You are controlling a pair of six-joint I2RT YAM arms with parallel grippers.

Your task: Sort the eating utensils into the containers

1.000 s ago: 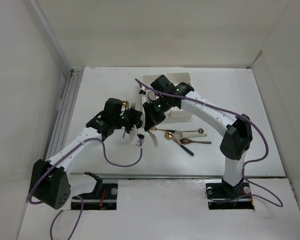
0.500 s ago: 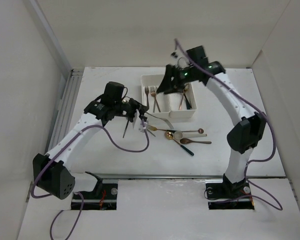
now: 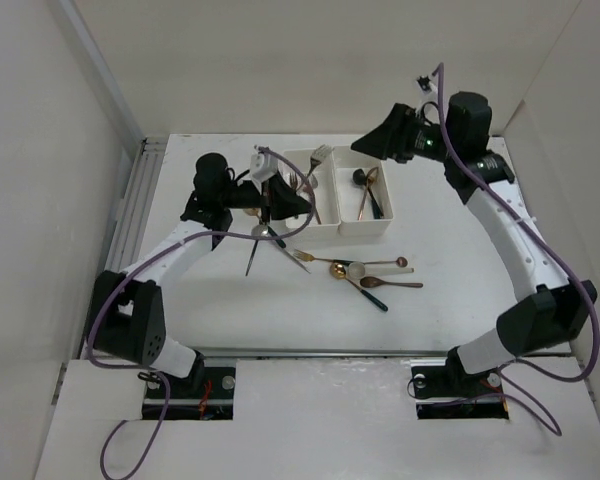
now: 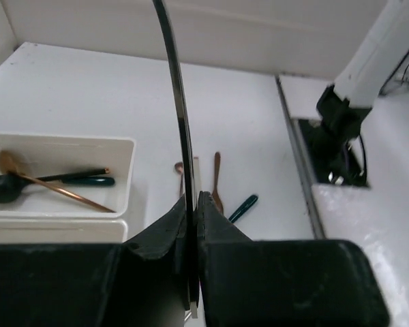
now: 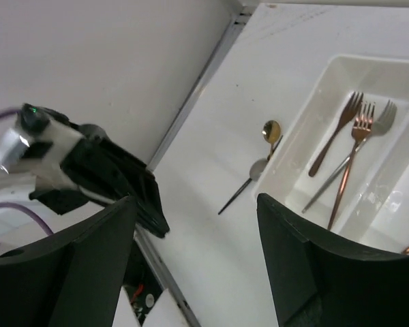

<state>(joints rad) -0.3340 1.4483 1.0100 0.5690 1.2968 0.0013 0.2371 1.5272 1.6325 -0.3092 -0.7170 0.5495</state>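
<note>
The fork sticks up slanted out of the robot's left gripper, so the robot's right gripper should grab the fork below its tines and put it down with the other forks.
Two joined white containers stand at the table's back middle. Forks lie in the left one and spoons in the right. My left gripper is shut on a slim fork, whose tines stick up over the left bin. In the left wrist view the fork's handle runs edge-on out of the shut left gripper. My right gripper hangs open and empty above the bins' back right. In its own view the right gripper looks down on the forks.
Loose eating utensils lie in front and to the left of the bins: a cluster of spoons with a fork, and a black-handled spoon and a gold spoon by the left bin's wall. White walls enclose the table. A metal rail runs along the left edge.
My right gripper opened and rose from in front of the bins, moving back and to the right. My left gripper carried the fork up to the left bin.
</note>
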